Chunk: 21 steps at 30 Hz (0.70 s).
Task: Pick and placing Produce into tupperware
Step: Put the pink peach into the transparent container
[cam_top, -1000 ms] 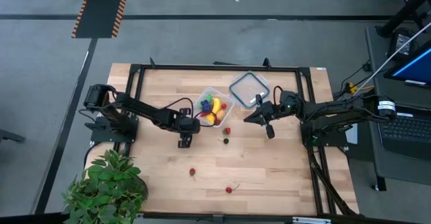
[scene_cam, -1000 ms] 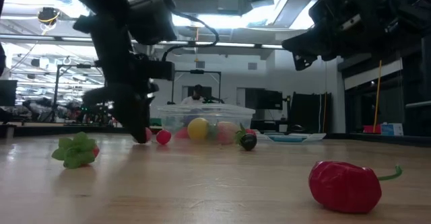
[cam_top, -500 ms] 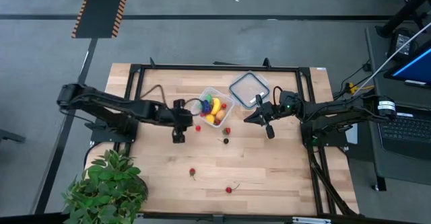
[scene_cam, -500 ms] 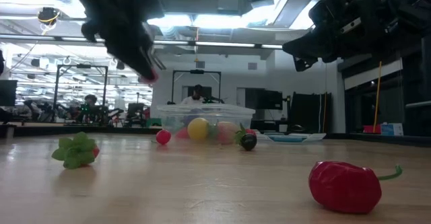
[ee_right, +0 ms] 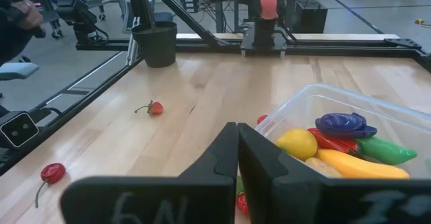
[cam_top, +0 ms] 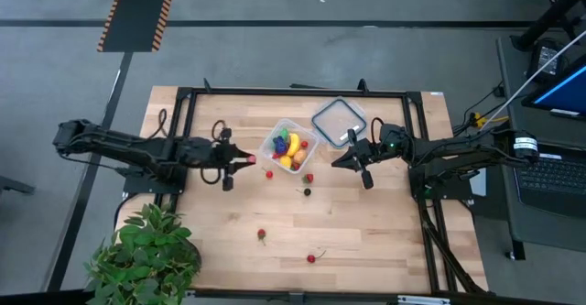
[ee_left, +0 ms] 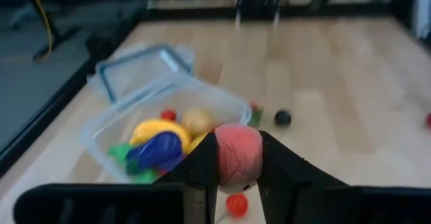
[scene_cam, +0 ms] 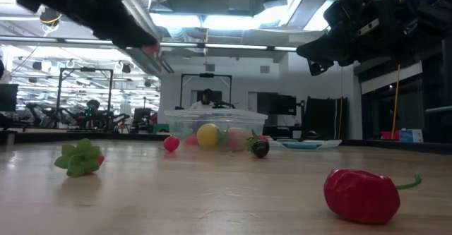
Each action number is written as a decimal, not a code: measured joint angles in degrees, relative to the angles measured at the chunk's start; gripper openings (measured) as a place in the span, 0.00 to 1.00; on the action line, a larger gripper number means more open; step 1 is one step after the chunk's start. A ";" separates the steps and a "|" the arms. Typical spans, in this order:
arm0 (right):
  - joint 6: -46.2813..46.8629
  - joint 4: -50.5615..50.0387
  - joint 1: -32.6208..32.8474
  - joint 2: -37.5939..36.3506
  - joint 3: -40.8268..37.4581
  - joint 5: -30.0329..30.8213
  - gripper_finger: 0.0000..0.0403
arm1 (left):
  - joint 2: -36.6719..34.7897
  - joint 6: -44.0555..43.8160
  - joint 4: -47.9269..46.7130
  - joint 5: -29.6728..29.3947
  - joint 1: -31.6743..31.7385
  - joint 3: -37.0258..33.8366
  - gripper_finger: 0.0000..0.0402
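Observation:
The pinkish-red piece (cam_top: 252,158) is in level fingers short of the tub's rim, so the robot's left gripper should reach over, tilt down and let it go next to the blue-purple piece (cam_top: 274,154).
The clear tupperware (cam_top: 289,146) stands mid-table with yellow, red, green and blue-purple Produce inside it. My left gripper (cam_top: 245,159) hovers just left of the tub, shut on a pinkish-red round piece (ee_left: 237,158), which also shows high up in the low view (scene_cam: 150,49). My right gripper (cam_top: 335,161) hangs shut with nothing in it, right of the tub. Loose pieces lie on the table: a small red one (cam_top: 269,174), another red one (cam_top: 309,178), a dark one (cam_top: 307,192), a red one with green leaves (cam_top: 262,235) and a red one with a stem (cam_top: 311,258). My left gripper pinches the pinkish-red piece by its two sides (ee_left: 221,162) between its two fingers (ee_left: 202,170). The fingers come from the table's left side, slanting a little downward. The piece is lifted clear of the table and stands out past the fingertips.
A flat clear lid with a bluish rim (cam_top: 339,122) lies behind the tub to its right. A leafy potted plant (cam_top: 146,250) stands at the near left corner. A black frame (cam_top: 293,92) runs round the table's edge. Bare wood lies along the near side.
My left gripper has risen from the table beside the tub and drawn back toward the table's left edge, tipping from pointing steeply down to nearly level. The pinkish-red piece has gone up with it, clear of the table.

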 joint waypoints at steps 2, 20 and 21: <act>0.00 0.02 0.00 0.00 0.00 0.02 0.03 | -2.04 0.02 5.66 1.30 0.00 -3.70 0.17; 0.41 0.09 0.12 0.00 0.00 0.01 0.04 | -4.10 -0.92 37.69 7.11 0.00 -20.55 0.17; 0.35 0.09 0.17 0.00 0.00 0.00 0.04 | -3.96 -0.92 37.79 6.17 0.01 -20.55 0.17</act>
